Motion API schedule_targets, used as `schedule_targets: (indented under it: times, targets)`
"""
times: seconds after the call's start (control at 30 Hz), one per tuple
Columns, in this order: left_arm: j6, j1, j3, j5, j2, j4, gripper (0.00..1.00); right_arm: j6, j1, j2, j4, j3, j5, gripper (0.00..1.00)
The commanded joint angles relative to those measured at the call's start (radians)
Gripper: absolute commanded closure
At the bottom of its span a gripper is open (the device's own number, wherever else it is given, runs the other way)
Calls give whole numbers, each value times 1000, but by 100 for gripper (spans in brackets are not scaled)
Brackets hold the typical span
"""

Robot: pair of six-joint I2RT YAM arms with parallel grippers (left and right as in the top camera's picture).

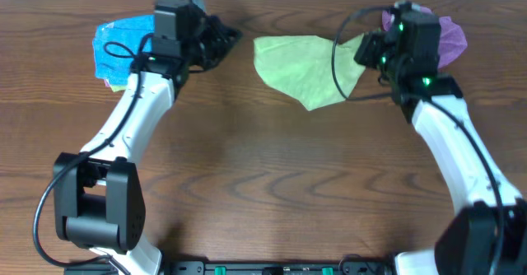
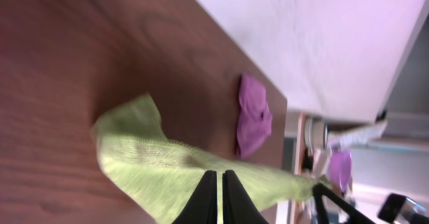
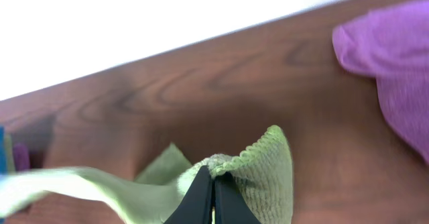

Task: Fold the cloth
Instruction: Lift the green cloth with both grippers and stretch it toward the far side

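Observation:
Next, I move my right gripper inward, toward my left gripper, while my left gripper takes the cloth's top edge (image 1: 306, 37), before stretching it. The lime-green cloth's corner (image 1: 258, 42) is loose beside my empty left gripper.
The lime-green cloth (image 1: 303, 67) hangs from my right gripper above the wooden table at the back centre. My right gripper (image 1: 363, 51) is at the cloth's right corner. In the right wrist view the gripper (image 3: 213, 184) is shut on a raised fold of the cloth's edge (image 3: 268, 174). My left gripper (image 1: 230, 38) sits just left of the cloth's left corner, with a small gap between them. In the left wrist view its fingers (image 2: 219, 184) are together, with the cloth (image 2: 154, 163) spread beyond them, not between them.
A bright blue cloth (image 1: 119, 44) lies at the back left under my left arm. A purple cloth (image 1: 451, 38) lies at the back right behind my right arm, also showing in the left wrist view (image 2: 253, 117) and the right wrist view (image 3: 395, 63). The table's far edge is close.

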Motion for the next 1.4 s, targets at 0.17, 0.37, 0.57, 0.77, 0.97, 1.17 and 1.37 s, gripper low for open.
schedule_targets:
  times: [0.17, 0.37, 0.57, 0.77, 0.97, 1.17, 1.37]
  targets:
    - [26, 26, 79, -48, 63, 81, 94, -59, 63, 160, 10, 204, 38, 99]
    - [13, 4, 76, -37, 91, -80, 76, -77, 76, 174, -39, 228, 52, 99]
    - [-169, -84, 76, 8, 204, 29, 39, -97, 76, 174, -99, 228, 51, 99]
    - [-538, -127, 76, 132, 414, 418, 34, -127, 76, 171, -138, 228, 51, 99]
    - [-803, -138, 116, 107, 549, 689, 34, -140, 77, 168, -156, 228, 50, 99]
    - [-739, -167, 313, 76, 583, 517, 37, -140, 86, 167, -171, 228, 50, 99]
    - [-567, -181, 559, 17, 605, 106, 37, -140, 97, 166, -175, 228, 47, 99]
